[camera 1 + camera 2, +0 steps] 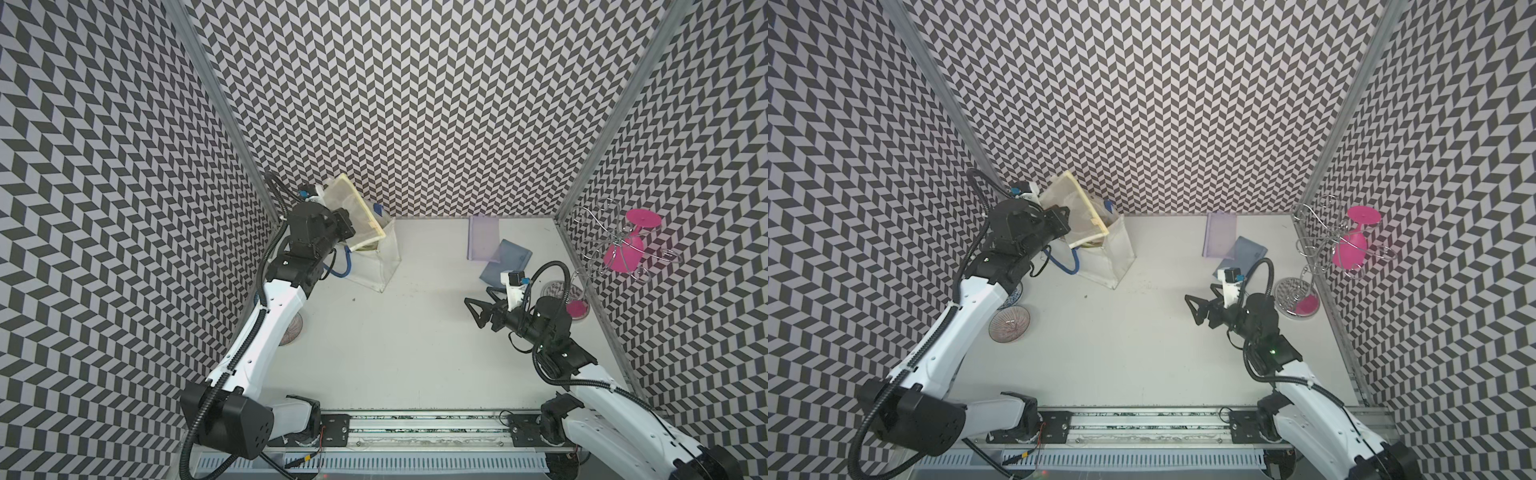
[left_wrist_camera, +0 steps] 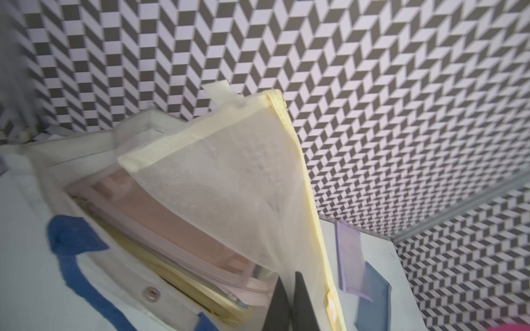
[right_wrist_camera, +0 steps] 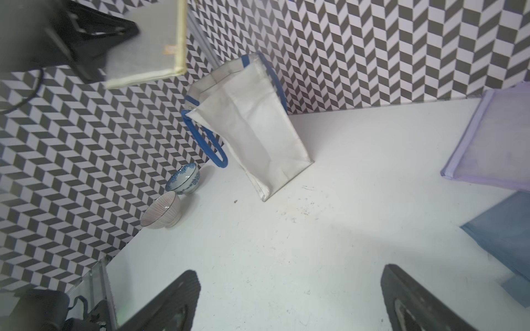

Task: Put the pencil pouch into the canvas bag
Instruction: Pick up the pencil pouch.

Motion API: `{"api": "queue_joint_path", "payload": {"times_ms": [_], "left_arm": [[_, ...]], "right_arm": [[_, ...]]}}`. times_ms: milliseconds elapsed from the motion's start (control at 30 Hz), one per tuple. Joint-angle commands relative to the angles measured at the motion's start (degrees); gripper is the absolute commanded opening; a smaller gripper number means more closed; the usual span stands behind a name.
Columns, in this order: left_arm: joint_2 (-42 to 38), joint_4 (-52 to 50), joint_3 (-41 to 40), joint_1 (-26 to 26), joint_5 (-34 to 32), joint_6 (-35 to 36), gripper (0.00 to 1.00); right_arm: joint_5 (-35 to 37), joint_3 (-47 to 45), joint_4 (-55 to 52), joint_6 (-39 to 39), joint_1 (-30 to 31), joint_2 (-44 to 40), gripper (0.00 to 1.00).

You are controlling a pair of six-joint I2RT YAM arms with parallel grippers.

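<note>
My left gripper is holding the pencil pouch [image 1: 353, 209] above the canvas bag's opening [image 2: 165, 223], and the blue handle hangs clear. So my left gripper goes on moving down and lets go inside the canvas bag's rim.
The pencil pouch [image 1: 347, 203] [image 1: 1069, 201] is a see-through mesh pouch with pale yellow trim. My left gripper [image 1: 352, 229] [image 1: 1064, 222] [image 2: 289, 277] is shut on its lower edge and holds it tilted above the mouth of the canvas bag [image 1: 380, 259] [image 1: 1115, 255] [image 3: 255, 129]. The bag is white with blue rope handles and stands at the back left by the wall. In the left wrist view the pouch [image 2: 229, 183] hangs over the bag's rim [image 2: 83, 149]. My right gripper [image 1: 482, 308] [image 1: 1202, 304] [image 3: 289, 272] is open and empty over bare table on the right.
A pink pouch [image 2: 160, 212] and a yellow one lie inside the bag. A purple pouch [image 1: 482, 237] and a blue pouch [image 1: 509, 259] lie at the back right. A wire rack with a pink goblet [image 1: 623, 249] stands far right. Two bowls [image 3: 162, 215] [image 3: 183, 179] sit by the left wall.
</note>
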Motion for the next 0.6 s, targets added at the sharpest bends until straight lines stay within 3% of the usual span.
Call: {"api": "queue_joint_path", "payload": {"times_ms": [0, 267, 567], "left_arm": [[3.9, 0.9, 2.5, 2.8, -1.1, -3.6, 0.01], [16.5, 2.7, 9.9, 4.1, -5.5, -7.2, 0.0], [22.8, 3.7, 11.3, 2.9, -7.7, -9.4, 0.01]], "right_arm": [[2.2, -0.8, 5.9, -2.9, 2.6, -1.0, 0.99], [3.6, -1.9, 6.9, -3.5, 3.9, -1.0, 0.99], [4.7, -3.5, 8.5, -3.5, 3.9, -1.4, 0.99]]}}
